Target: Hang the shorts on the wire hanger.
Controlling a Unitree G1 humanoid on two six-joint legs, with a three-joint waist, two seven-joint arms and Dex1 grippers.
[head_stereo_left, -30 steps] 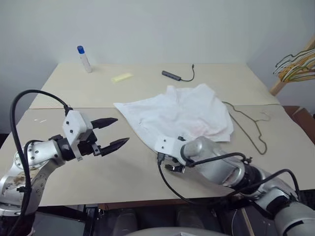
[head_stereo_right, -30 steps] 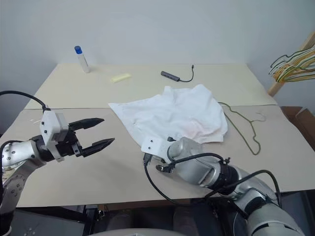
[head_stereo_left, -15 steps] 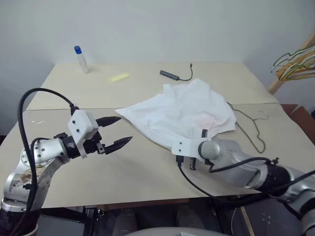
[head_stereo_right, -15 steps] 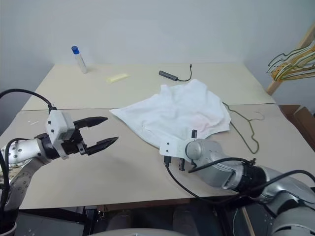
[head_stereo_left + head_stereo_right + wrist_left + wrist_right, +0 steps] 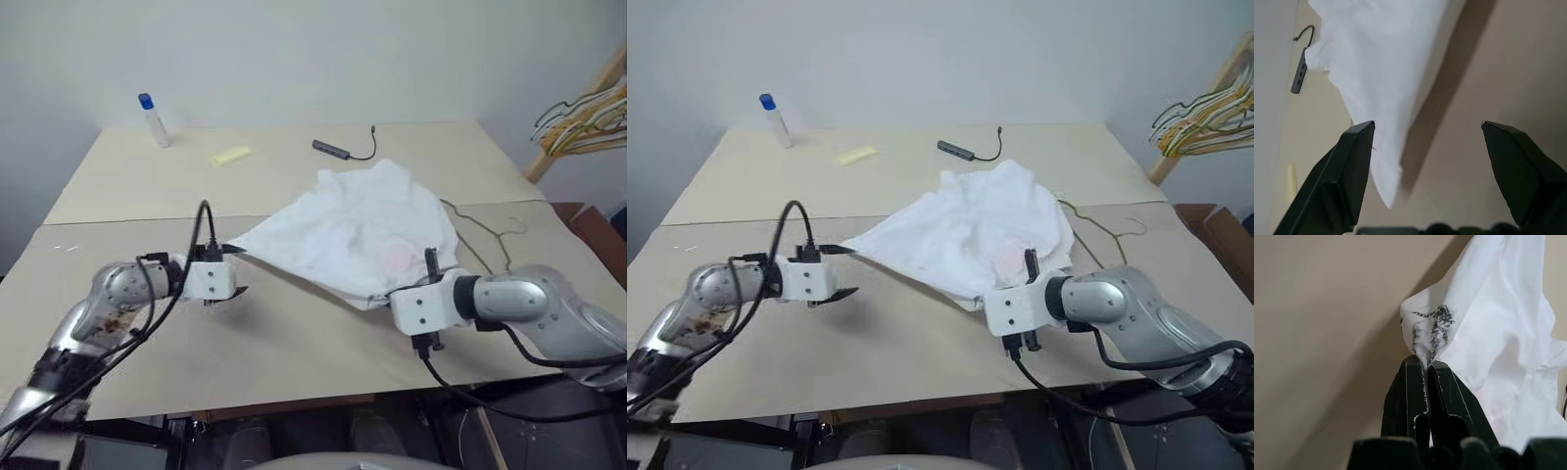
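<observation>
My gripper will slide the white shorts (image 5: pixel 367 230) clear and leave the hanger lying when it pulls, because only the wire hanger's end (image 5: pixel 447 207) is tucked under the shorts.
The white shorts (image 5: pixel 362 230) lie crumpled mid-table, with their near edge pulled up off the surface. My right gripper (image 5: pixel 429 262) is shut on that near edge. In the right wrist view its fingertips (image 5: pixel 1425 366) pinch a fold bearing a black mark. My left gripper (image 5: pixel 232 270) stands open at the shorts' pointed left corner (image 5: pixel 1385 147). One finger (image 5: pixel 1352 166) is beside the cloth, and the jaws hold nothing. The thin dark wire hanger (image 5: pixel 482 238) lies flat on the table to the right of the shorts, partly under their edge.
A white bottle with a blue cap (image 5: pixel 152 119), a yellow slip (image 5: pixel 229 155) and a dark hub with its cable (image 5: pixel 338 149) sit along the far side of the table (image 5: pixel 294 343). A bunch of yellowish and green hangers (image 5: pixel 583 122) hangs at the right on a wooden rack.
My right gripper shut on the shorts' near edge and drew it up and to the right. My left gripper rolled over and came forward and down to the shorts' left corner, still open.
</observation>
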